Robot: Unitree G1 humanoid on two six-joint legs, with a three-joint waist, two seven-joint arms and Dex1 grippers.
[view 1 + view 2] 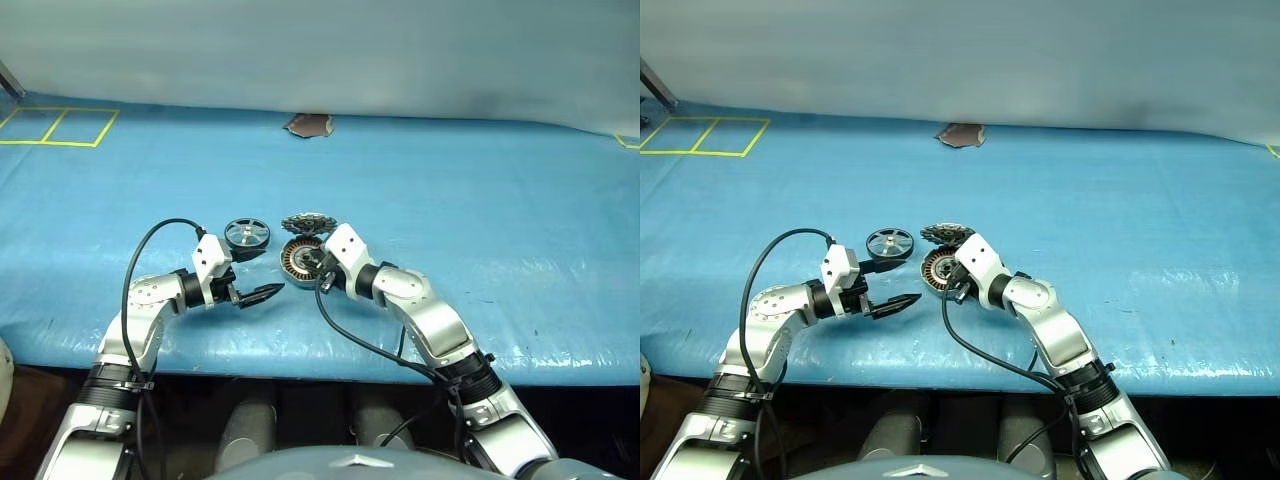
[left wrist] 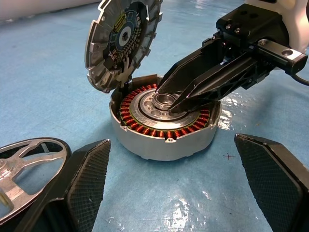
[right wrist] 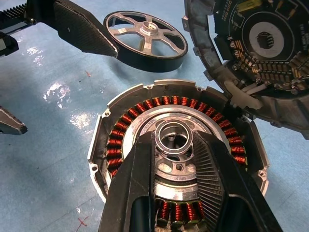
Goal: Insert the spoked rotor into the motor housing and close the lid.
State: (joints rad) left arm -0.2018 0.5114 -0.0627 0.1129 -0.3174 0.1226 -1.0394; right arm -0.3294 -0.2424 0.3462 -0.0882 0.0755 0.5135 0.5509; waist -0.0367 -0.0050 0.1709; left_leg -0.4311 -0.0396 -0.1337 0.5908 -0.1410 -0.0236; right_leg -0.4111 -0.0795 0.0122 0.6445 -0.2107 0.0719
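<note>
The centre ring sits too shallow in the housing. My right gripper should open, close its fingers and push the ring's rim down before the rotor goes in.
The silvery motor housing lies open near the front of the blue table, its copper windings ringing a metal centre. My right gripper reaches into it, shut around the centre ring. The toothed grey lid stands tilted, leaning on the housing's far rim, inner face showing. Just left of the housing the dark spoked rotor lies flat on the table. My left gripper hovers open in front of the rotor, pointing toward the housing, nothing between its fingers.
Blue sheet covers the table, whose front edge runs just below both arms. Yellow tape squares mark the far left corner. A brown scrap lies at the back edge. Black cables loop off both wrists.
</note>
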